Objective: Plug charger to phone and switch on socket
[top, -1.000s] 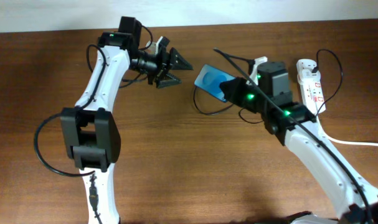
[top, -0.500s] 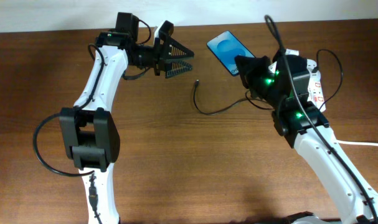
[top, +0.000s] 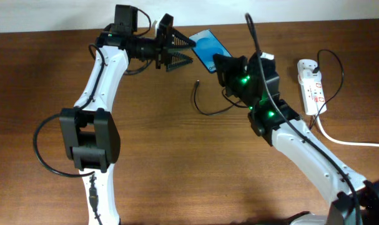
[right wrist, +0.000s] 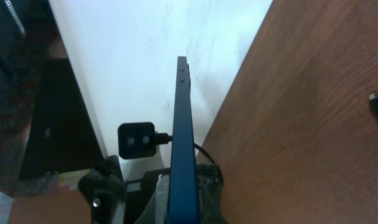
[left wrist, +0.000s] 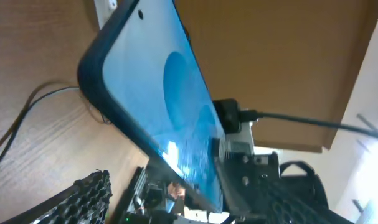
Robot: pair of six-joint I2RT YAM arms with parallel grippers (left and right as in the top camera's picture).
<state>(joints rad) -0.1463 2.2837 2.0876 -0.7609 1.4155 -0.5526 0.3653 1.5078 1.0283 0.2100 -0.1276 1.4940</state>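
Observation:
My right gripper is covering the end of the phone [top: 208, 47] where lettering [top: 212, 69] starts, so I expect the hidden charging edge there when my left gripper carries the phone.
The phone [top: 206, 45], blue screen up, hangs tilted above the back of the table with my right gripper [top: 223, 63] shut on its lower end. In the right wrist view the phone [right wrist: 184, 124] stands edge-on between the right gripper's [right wrist: 184, 196] pads. My left gripper [top: 190, 51] is open, and the phone's free end reaches between its fingertips without a grip. The phone [left wrist: 157, 99] fills the left wrist view above the left gripper [left wrist: 189, 208]. The charger [top: 205, 111] lies loose on the table, connector tip [top: 196, 82] free. The socket [top: 313, 82] lies at the far right.
A thick white cord [top: 348, 142] runs from the socket to the right edge. A black cable [top: 336, 69] loops over the socket's far end. The table's back edge meets a white wall [right wrist: 145, 56] just behind the phone.
My right arm has carried the phone left and back across the table to the left gripper. The left gripper has risen, turned toward the phone and opened a little wider.

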